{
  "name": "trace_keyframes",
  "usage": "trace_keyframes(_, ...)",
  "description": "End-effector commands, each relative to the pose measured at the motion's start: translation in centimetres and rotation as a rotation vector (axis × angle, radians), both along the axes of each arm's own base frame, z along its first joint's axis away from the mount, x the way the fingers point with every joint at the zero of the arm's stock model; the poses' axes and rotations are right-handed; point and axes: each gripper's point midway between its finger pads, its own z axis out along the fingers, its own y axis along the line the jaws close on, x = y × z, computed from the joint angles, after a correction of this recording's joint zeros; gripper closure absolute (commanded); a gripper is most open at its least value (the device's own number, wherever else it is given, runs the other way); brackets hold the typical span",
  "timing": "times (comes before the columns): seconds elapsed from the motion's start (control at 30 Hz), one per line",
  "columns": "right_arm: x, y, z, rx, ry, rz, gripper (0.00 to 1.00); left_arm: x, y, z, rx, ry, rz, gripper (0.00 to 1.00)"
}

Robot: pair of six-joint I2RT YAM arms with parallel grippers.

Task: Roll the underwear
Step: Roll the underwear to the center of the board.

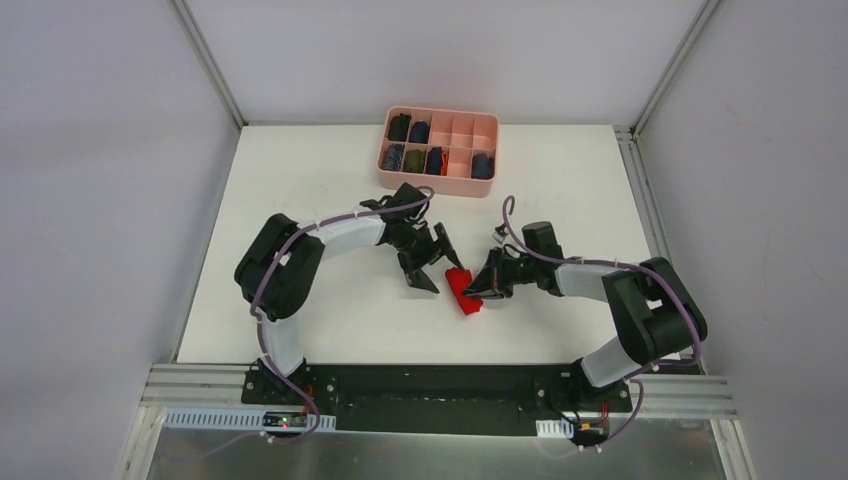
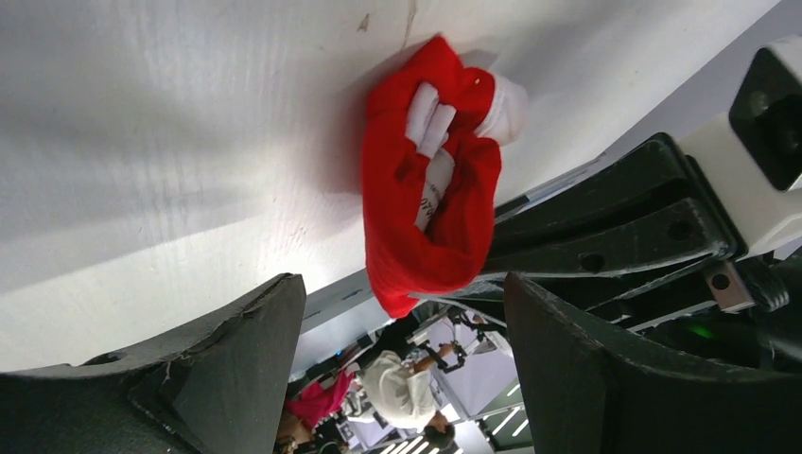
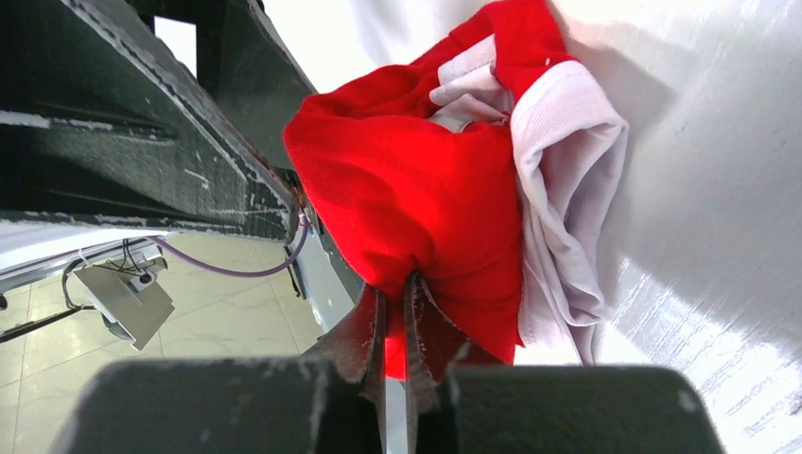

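Note:
The white band [image 3: 566, 203] is outside my right gripper's fingers, which are pinching red cloth. My left gripper should hold the underwear's far end [image 1: 457, 275] while my right gripper spans both the cloth and the band.
The red underwear [image 1: 463, 292] lies bunched in a rough roll on the white table between my two grippers. In the right wrist view the underwear [image 3: 426, 189] shows red cloth with its white band on the right side. My right gripper [image 1: 487, 284] is shut, pinching a fold of the red cloth between its fingertips [image 3: 392, 312]. My left gripper [image 1: 432, 262] is open and empty just left of the garment. In the left wrist view the underwear [image 2: 426, 208] sits ahead of the spread fingers [image 2: 255, 359], apart from them.
A pink compartment tray [image 1: 438, 150] stands at the back of the table with several dark rolled garments in it. The right arm's black gripper body [image 2: 643, 236] fills the right side of the left wrist view. The table's near edge lies below the grippers.

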Motion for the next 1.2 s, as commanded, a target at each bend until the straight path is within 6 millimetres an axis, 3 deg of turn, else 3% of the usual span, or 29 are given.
trace_keyframes(0.0,-0.6,-0.2,-0.1,0.020,0.019,0.011,1.00,0.7,-1.2,0.0,0.000,-0.034,-0.007,0.22)
trace_keyframes(0.27,-0.6,-0.3,-0.3,0.015,0.023,0.006,1.00,0.6,-2.7,-1.0,0.011,-0.023,-0.035,0.33)
trace_keyframes(0.37,-0.6,-0.4,-0.4,0.010,0.024,0.002,1.00,0.6,-3.1,-1.4,0.017,-0.022,-0.042,0.43)
trace_keyframes(0.5,-0.4,-0.3,-0.2,0.008,0.019,-0.004,1.00,0.3,-3.2,-2.4,0.027,0.005,-0.047,0.64)
trace_keyframes(0.63,0.1,-0.4,0.2,-0.011,0.003,-0.021,1.00,0.1,-3.5,-1.8,0.008,-0.001,-0.062,1.00)
trace_keyframes(0.7,0.4,-0.6,0.3,-0.038,-0.009,-0.031,0.99,-0.1,-3.5,-1.7,0.002,0.007,-0.071,1.00)
trace_keyframes(0.83,0.7,-1.6,1.1,-0.123,-0.057,-0.047,0.71,-1.2,-2.9,-1.8,0.012,0.038,-0.086,1.00)
trace_keyframes(0.9,0.7,-2.2,1.9,-0.161,-0.081,-0.055,0.62,-1.7,-2.2,-1.8,0.034,0.045,-0.100,1.00)
trace_keyframes(1.03,0.7,-2.8,3.3,-0.198,-0.126,-0.073,0.53,-2.6,-1.1,-1.9,0.087,0.054,-0.141,1.00)
trace_keyframes(1.17,0.8,-3.5,3.2,-0.230,-0.135,-0.124,0.40,-3.0,-0.2,-2.3,0.134,0.069,-0.159,1.00)
